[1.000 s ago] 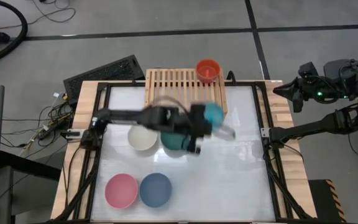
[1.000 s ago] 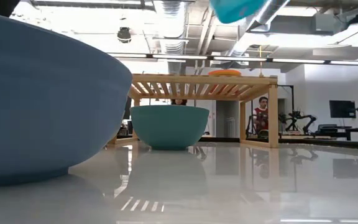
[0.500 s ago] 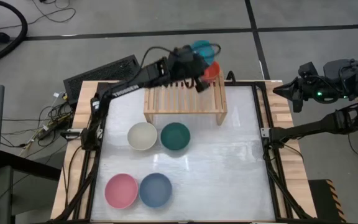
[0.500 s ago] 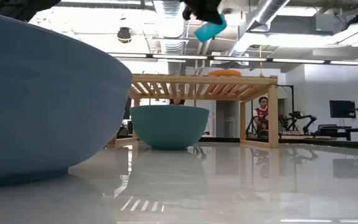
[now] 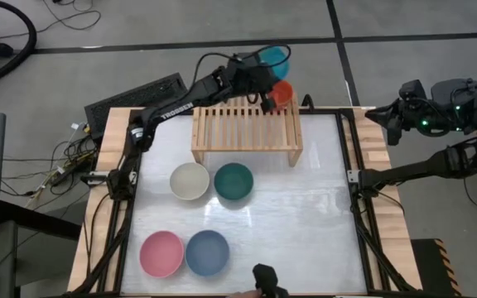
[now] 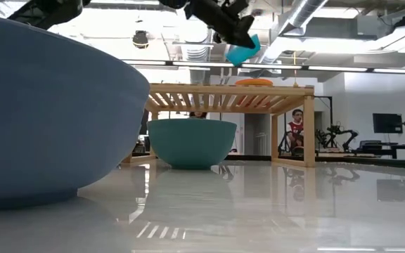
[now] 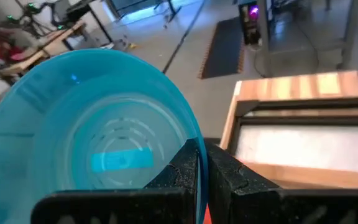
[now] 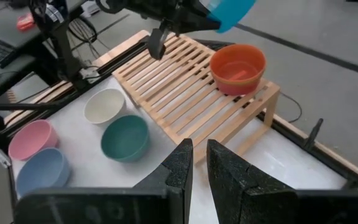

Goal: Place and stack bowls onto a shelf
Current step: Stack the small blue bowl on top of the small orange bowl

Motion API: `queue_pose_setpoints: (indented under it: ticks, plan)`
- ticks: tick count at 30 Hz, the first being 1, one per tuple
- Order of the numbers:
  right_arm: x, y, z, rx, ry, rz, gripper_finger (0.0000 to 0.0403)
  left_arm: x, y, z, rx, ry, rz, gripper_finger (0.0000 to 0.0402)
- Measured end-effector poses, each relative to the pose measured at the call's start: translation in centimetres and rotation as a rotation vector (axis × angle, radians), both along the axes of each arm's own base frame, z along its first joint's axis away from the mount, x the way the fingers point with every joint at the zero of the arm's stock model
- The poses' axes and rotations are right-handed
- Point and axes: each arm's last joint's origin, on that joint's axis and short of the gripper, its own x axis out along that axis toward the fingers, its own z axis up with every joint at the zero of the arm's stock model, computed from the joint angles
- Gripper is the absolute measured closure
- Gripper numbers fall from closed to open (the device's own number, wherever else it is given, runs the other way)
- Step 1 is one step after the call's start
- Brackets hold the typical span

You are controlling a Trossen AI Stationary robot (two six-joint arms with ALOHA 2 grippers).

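I should keep moving down with my left gripper, which pinches the teal bowl's rim (image 5: 276, 60) above the open red-orange bowl (image 5: 282, 93), until the teal bowl sits inside, and then let go.
My left gripper (image 5: 263, 73) is shut on the small teal bowl (image 5: 273, 60) and holds it in the air over the far right corner of the light-wood shelf (image 5: 243, 124). There the red-orange bowl (image 5: 281, 93) stands on the slats, just below the teal bowl (image 6: 243, 50). The cream (image 5: 190, 180), dark green (image 5: 233, 181), pink (image 5: 161, 253) and slate blue (image 5: 207, 252) bowls stand on the table. The lime green and magenta bowls are out of view. My right gripper (image 8: 199, 163) waits beyond the table's right edge with its fingers almost together. My left gripper pinches the teal bowl's rim (image 7: 194, 146), one finger inside the bowl and one outside. The fingers reach in slanting from the table's left. The bowl is lifted clear and tilted (image 6: 243, 50) above the shelf's top.
The shelf (image 6: 223, 95) stands at the table's far edge, and its slats to the left of the red-orange bowl (image 8: 237, 67) are bare. A keyboard (image 5: 139, 98) lies beyond the far left corner. A dark object (image 5: 265, 281) shows at the near edge.
My left gripper has carried the teal bowl from above the table's middle up and toward the far edge, to a spot over the shelf's far right corner. In the last half second it has only shifted slightly. It has stayed shut on the bowl.
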Motion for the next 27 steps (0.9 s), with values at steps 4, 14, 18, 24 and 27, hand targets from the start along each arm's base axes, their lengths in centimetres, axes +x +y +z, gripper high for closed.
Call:
queue_pose_setpoints:
  ticks: [4,14,18,24,27]
  plan:
    - [0.0,-0.1,0.0,-0.027,0.01,-0.007,0.0327,0.7,0.6,-0.5,0.001,-0.046,-0.032,0.0401]
    - [-0.1,-0.2,0.0,-0.037,0.004,-0.065,0.0327,2.2,1.7,-4.7,-0.04,0.072,-0.08,0.0401]
    - [-0.1,-0.2,0.0,-0.03,-0.001,-0.071,0.0327,2.4,2.1,-5.5,-0.071,0.078,-0.092,0.0401]
    - [-0.1,-0.2,0.0,-0.03,-0.001,-0.071,0.0327,2.7,2.2,-7.1,-0.109,0.141,-0.129,0.0401]
    - [-0.1,-0.2,0.0,-0.032,-0.001,-0.074,0.0327,2.7,2.1,-7.3,-0.093,0.167,-0.138,0.0401]
